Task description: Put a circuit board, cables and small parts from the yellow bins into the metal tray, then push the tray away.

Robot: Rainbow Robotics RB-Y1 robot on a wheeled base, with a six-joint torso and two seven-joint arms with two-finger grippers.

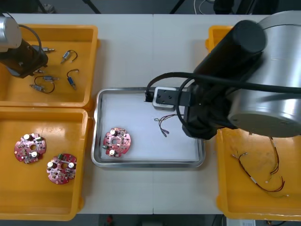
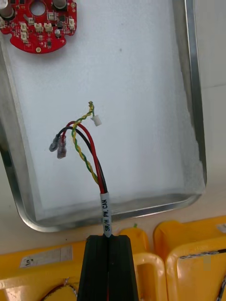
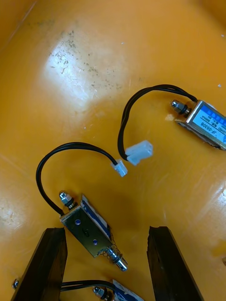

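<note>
The black lead curves in a smooth arch (image 3: 62, 148), so I expect it to hold that bend and come along when the robot lifts the small metal part (image 3: 88, 228).
My right gripper (image 2: 108, 237) is shut on a red, black and yellow cable (image 2: 84, 146). The cable's loose ends hang just above the white inside of the metal tray (image 2: 193, 94), in its right half (image 1: 162, 123). A round red circuit board (image 1: 116, 141) lies in the tray's left half, also seen past the cable (image 2: 37, 23). My left gripper (image 3: 106, 235) is open low over the far left yellow bin (image 1: 87, 42), its fingers either side of a small metal part (image 3: 89, 230) with a black lead. A second small metal part (image 3: 202, 123) lies further off.
Several more small metal parts (image 1: 69, 56) lie in the far left bin. Two circuit boards (image 1: 30, 148) sit in the near left bin (image 1: 47, 197). Red and yellow cables (image 1: 263, 174) lie in the near right bin (image 1: 230, 202). The right arm hides most of the far right bin (image 1: 216, 35).
</note>
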